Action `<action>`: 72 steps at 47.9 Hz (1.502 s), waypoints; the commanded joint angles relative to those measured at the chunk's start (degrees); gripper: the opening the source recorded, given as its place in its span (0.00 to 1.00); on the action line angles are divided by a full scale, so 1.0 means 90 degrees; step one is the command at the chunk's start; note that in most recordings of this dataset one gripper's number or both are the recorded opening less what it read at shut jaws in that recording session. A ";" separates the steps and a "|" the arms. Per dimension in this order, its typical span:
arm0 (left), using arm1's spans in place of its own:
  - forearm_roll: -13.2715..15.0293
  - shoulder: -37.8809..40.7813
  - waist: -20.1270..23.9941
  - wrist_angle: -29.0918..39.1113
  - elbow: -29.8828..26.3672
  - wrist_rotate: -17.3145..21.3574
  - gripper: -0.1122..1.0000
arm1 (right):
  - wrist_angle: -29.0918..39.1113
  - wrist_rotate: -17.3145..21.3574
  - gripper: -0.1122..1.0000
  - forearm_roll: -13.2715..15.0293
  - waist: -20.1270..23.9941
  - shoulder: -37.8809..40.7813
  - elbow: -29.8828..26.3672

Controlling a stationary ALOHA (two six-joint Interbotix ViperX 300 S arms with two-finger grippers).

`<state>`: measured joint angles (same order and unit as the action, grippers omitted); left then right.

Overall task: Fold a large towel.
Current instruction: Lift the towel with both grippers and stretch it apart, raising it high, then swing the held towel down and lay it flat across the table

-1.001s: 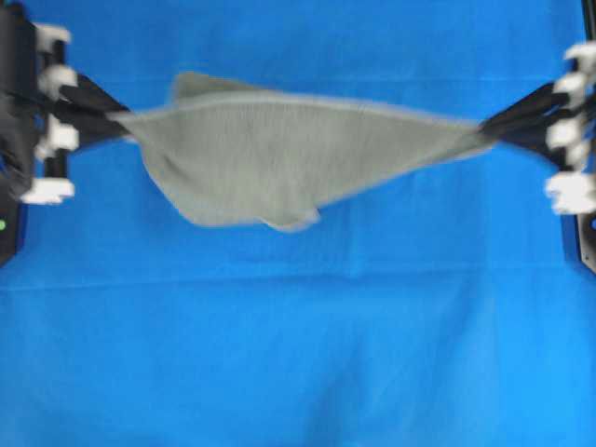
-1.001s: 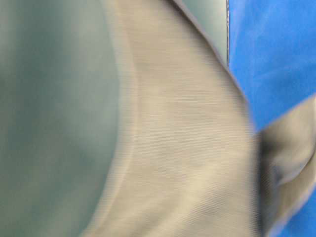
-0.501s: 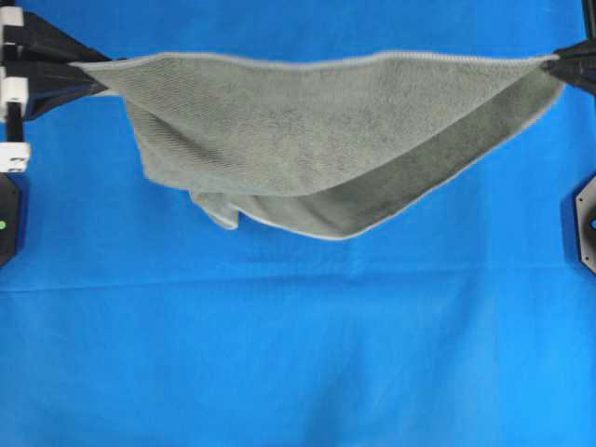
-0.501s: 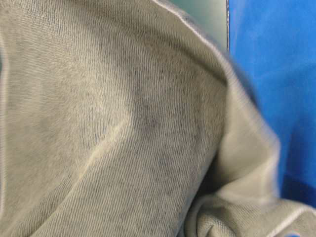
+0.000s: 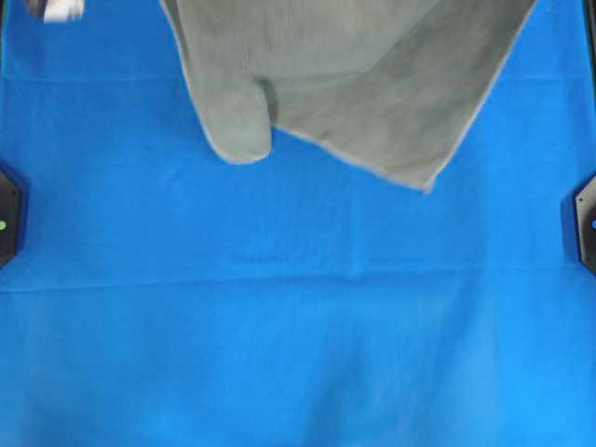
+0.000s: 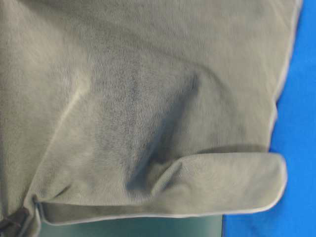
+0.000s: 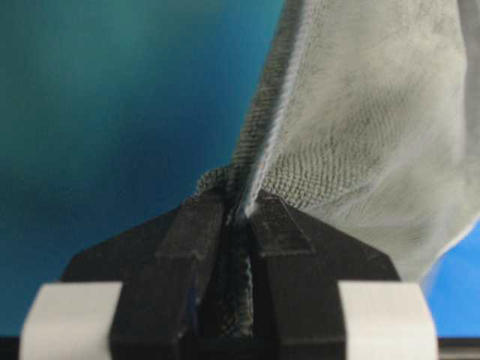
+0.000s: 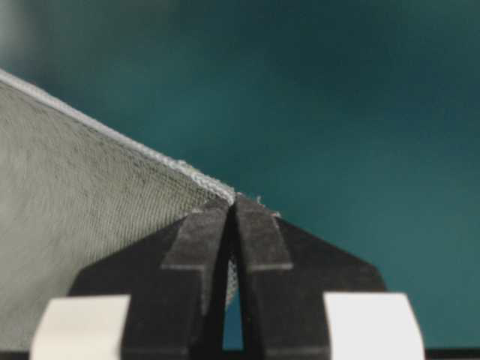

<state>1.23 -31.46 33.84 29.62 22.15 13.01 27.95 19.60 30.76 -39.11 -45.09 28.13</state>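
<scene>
The towel's rounded flap (image 5: pixel 238 130) is hanging folded over, so my left gripper and my right gripper should swing the towel over the blue cloth (image 5: pixel 298 298) and pull the towel back flat.
The grey-green towel (image 5: pixel 354 84) hangs down from the top edge of the overhead view, with a rounded flap at lower left and a pointed corner at lower right. It fills the table-level view (image 6: pixel 138 98), one corner folded over at the lower right. My left gripper (image 7: pixel 240 206) is shut on the towel's hem (image 7: pixel 259 150). My right gripper (image 8: pixel 231 199) is shut on another corner of the towel (image 8: pixel 90 225). The right gripper lies beyond the top edge of the overhead view, while part of the left one still shows at the top left.
The bright blue cloth surface (image 5: pixel 298 326) covers the table below the towel. Dark arm bases stand at the left edge (image 5: pixel 7 214) and the right edge (image 5: pixel 585 223).
Both grippers have carried the towel toward the top of the overhead view and partly out of frame. The towel went from stretched sideways to hanging, only its lower part showing.
</scene>
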 commanded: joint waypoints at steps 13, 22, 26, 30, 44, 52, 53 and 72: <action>0.0098 -0.0186 -0.0850 0.1104 -0.0635 -0.0352 0.12 | 0.0273 0.0000 0.11 -0.0430 0.0391 -0.0088 -0.0527; 0.0107 -0.0635 -0.2188 0.2549 -0.0820 -0.1055 0.12 | 0.1406 0.0029 0.11 -0.1563 0.2031 -0.0449 -0.0684; 0.0107 -0.0869 -0.2803 0.2988 -0.0840 -0.1689 0.12 | 0.1855 0.0078 0.11 -0.1992 0.2773 -0.0518 -0.0742; 0.0107 -0.1064 -0.3320 0.3223 -0.0859 -0.2256 0.12 | 0.2012 0.0098 0.11 -0.2412 0.3584 -0.0537 -0.0801; 0.0107 -0.1533 -0.5029 0.2676 -0.1152 -0.3975 0.12 | 0.1338 0.0117 0.11 -0.3037 0.5654 -0.0371 -0.1094; 0.0088 -0.1465 -0.5273 0.2412 -0.1182 -0.4512 0.12 | 0.0781 0.0117 0.11 -0.3018 0.6172 -0.0205 -0.1221; 0.0078 -0.1455 -0.5273 0.2402 -0.1182 -0.4541 0.12 | 0.0742 0.0117 0.11 -0.3018 0.6162 -0.0195 -0.1211; 0.0000 -0.1514 -0.3662 0.2070 -0.0449 -0.4609 0.12 | 0.2021 0.1348 0.11 -0.1807 0.5059 -0.0234 -0.1025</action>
<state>1.41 -45.26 -3.87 48.60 16.08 -28.39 42.10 29.71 11.69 9.40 -47.81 18.72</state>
